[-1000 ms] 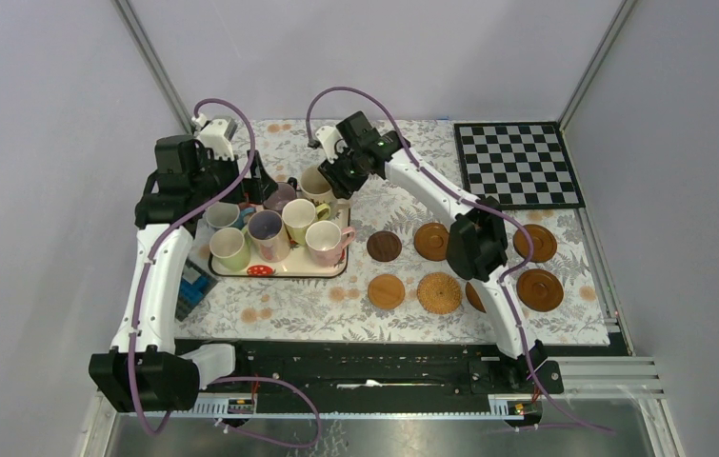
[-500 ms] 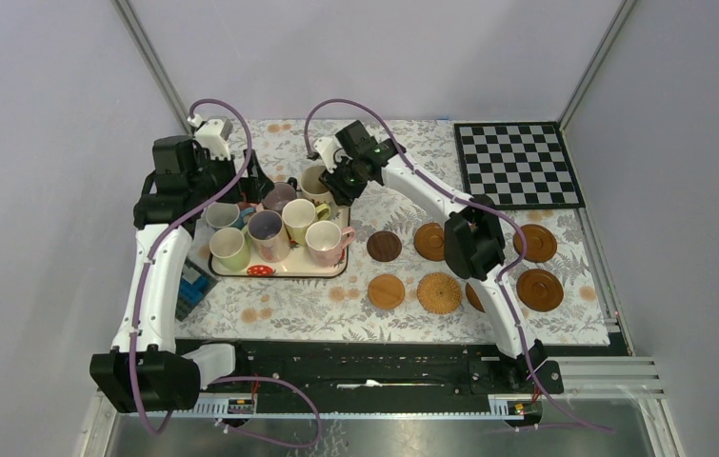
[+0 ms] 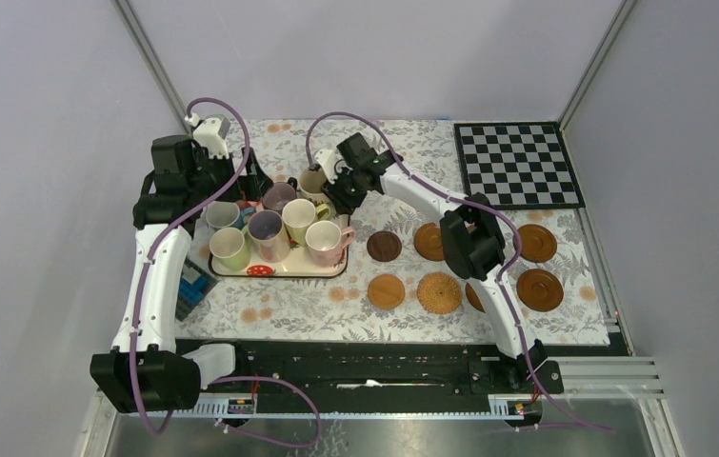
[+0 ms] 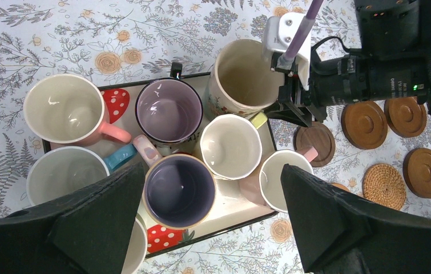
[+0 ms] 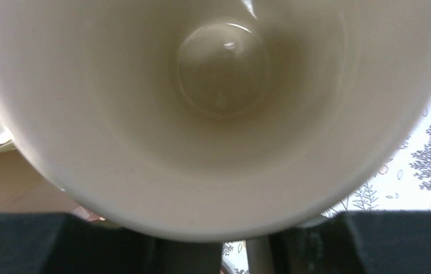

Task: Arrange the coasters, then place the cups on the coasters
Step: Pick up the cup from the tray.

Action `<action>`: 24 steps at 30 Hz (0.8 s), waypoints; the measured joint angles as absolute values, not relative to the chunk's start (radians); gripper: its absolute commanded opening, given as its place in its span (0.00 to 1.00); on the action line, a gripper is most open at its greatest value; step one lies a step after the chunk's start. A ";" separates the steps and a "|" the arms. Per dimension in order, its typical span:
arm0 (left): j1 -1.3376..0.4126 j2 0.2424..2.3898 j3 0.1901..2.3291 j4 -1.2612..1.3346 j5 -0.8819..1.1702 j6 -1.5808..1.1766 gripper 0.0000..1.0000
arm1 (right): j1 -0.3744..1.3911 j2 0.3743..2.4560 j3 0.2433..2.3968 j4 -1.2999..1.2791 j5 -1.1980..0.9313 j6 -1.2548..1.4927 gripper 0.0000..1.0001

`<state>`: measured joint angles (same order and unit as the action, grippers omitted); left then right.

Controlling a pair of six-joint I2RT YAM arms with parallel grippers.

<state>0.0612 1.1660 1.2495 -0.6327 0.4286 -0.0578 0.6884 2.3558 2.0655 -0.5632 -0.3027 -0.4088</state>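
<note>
Next, my right gripper opens, moves back and takes hold of the cream cup's handle, because it is too far under the cream cup's rim (image 5: 218,231) and has cloth between its fingers.
Several cups stand packed on the strawberry-print tray (image 3: 279,271). The tall patterned cream cup (image 3: 314,181) (image 4: 247,77) is at the tray's back right corner. My right gripper (image 3: 333,188) (image 4: 290,108) is down at its right rim. In the right wrist view this cup (image 5: 213,114) fills the frame, and the gripper (image 5: 216,240) shows only dark fingers under the rim, so its grip is unclear. My left gripper (image 3: 258,183) (image 4: 213,168) hangs open above the purple-lined cup (image 4: 180,191). Several coasters lie right of the tray, among them a dark one (image 3: 384,246) and a woven one (image 3: 440,293).
A checkerboard mat (image 3: 519,164) lies at the back right corner. A blue object (image 3: 193,286) sits just left of the tray. The right arm's elbow (image 3: 474,243) hangs over the coaster rows and hides part of one. Grey walls close in both sides.
My right gripper has moved down to the tall cream cup's handle. The left arm has hardly moved.
</note>
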 measured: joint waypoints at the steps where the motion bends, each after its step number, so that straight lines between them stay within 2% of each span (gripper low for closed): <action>1: 0.062 1.166 1.250 -0.633 0.429 -0.059 0.99 | 0.688 2.355 2.053 -0.556 -0.307 -0.411 0.34; 4: 0.064 1.166 1.250 -0.632 0.428 -0.060 0.99 | 0.688 2.355 2.027 -0.528 -0.309 -0.414 0.28; 7: 0.067 1.167 1.250 -0.629 0.426 -0.062 0.99 | 0.688 2.351 2.012 -0.507 -0.308 -0.414 0.28; 8: 0.067 1.167 1.250 -0.628 0.426 -0.062 0.99 | 0.688 2.349 2.006 -0.501 -0.308 -0.414 0.34; 10: 0.067 1.167 1.250 -0.625 0.425 -0.062 0.99 | 0.688 2.340 1.987 -0.482 -0.308 -0.411 0.53; 12: 0.068 1.167 1.250 -0.625 0.425 -0.064 0.99 | 0.688 2.329 1.964 -0.457 -0.307 -0.405 0.57; 20: 0.068 1.167 1.249 -0.625 0.426 -0.073 0.99 | 0.688 2.245 1.845 -0.322 -0.305 -0.381 0.45; 24: 0.068 1.167 1.249 -0.625 0.426 -0.076 0.99 | 0.688 2.223 1.823 -0.274 -0.306 -0.374 0.43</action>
<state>0.0677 1.1671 1.2488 -0.6247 0.4255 -0.0765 0.6884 2.2227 1.8233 -0.2745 -0.3058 -0.3737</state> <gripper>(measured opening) 0.986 0.442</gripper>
